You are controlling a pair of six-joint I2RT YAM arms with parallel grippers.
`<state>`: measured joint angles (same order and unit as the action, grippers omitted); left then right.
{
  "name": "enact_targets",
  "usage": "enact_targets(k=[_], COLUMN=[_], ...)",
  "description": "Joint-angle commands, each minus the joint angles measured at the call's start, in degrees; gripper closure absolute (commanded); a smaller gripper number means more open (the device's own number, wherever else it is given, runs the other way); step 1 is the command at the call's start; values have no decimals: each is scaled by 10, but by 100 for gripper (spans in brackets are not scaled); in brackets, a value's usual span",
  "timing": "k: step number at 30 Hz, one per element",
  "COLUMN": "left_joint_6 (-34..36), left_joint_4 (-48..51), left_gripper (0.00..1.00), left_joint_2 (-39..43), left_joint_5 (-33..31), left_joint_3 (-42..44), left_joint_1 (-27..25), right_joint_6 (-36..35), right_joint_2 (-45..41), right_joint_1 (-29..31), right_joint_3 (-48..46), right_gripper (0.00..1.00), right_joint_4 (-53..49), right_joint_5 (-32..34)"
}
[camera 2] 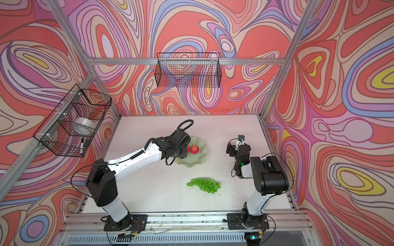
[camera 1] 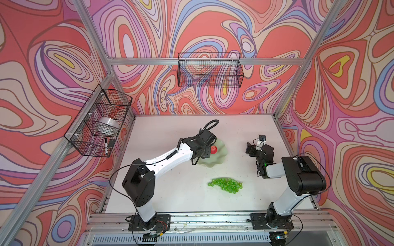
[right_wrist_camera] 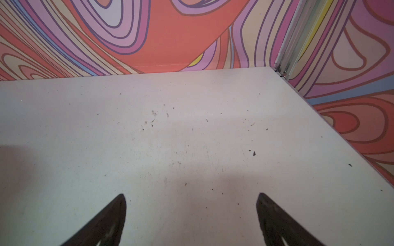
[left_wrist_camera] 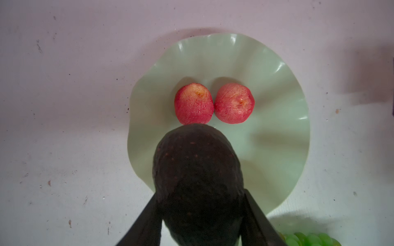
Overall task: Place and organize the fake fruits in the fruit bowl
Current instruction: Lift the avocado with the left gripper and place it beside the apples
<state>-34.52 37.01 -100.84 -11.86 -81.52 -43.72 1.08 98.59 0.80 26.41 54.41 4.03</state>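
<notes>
The avocado [left_wrist_camera: 197,168] is hanging over the fruit bowl's empty near side [left_wrist_camera: 254,176]. My left gripper keeps lowering it until it rests beside the apples, then lets go.
The fruit bowl [left_wrist_camera: 277,85] is a pale mint dish with a wavy rim, seen in both top views [camera 1: 215,164] near the table's middle. Two red apples [left_wrist_camera: 193,104] [left_wrist_camera: 234,103] sit side by side in its centre. My left gripper [left_wrist_camera: 200,196] is shut on the dark avocado [left_wrist_camera: 197,170], held just above the bowl's near side, its tip close to one apple. The green grapes [camera 1: 226,185] lie on the table in front of the bowl. My right gripper [right_wrist_camera: 191,196] hovers open and empty over bare table to the bowl's right [camera 1: 250,149].
A black wire basket [camera 1: 210,70] hangs on the back wall. Another wire basket [camera 1: 100,121] on the left wall holds a white bowl and a marker. The right arm's base stands at the front right. Walls close the table on three sides.
</notes>
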Motion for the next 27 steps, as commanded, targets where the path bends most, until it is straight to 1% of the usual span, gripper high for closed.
enact_targets(k=[1, 5, 11, 17, 19, 22, 24, 27], left_joint_6=[-10, -24, -53, -60, -60, -58, -56, -46], left_joint_4=[16, 3, -21, -21, -19, -18, -21, -17], left_gripper=[60, 59, 58, 56, 52, 42, 35, 29], left_joint_2=[-28, -50, -89, -115, -113, -97, -80, -47], left_joint_5=[6, 5, 26, 28, 30, 31, 37, 50], left_joint_3=[-17, -7, -6, -11, -12, -12, -13, -18], left_joint_1=[6, 7, 7, 7, 7, 7, 7, 7], right_joint_6=[-2, -2, -2, -1, -1, -2, -2, -2], right_joint_2=[-4, -4, -4, -4, -4, -4, -4, -4], right_joint_1=[-2, -2, -3, -2, -2, -2, -2, -2], right_joint_3=[6, 6, 6, 6, 6, 6, 7, 6], right_gripper=[2, 2, 2, 2, 2, 2, 2, 2], right_joint_4=[2, 1, 1, 1, 1, 2, 1, 1], right_joint_5=[2, 2, 2, 2, 2, 2, 1, 2])
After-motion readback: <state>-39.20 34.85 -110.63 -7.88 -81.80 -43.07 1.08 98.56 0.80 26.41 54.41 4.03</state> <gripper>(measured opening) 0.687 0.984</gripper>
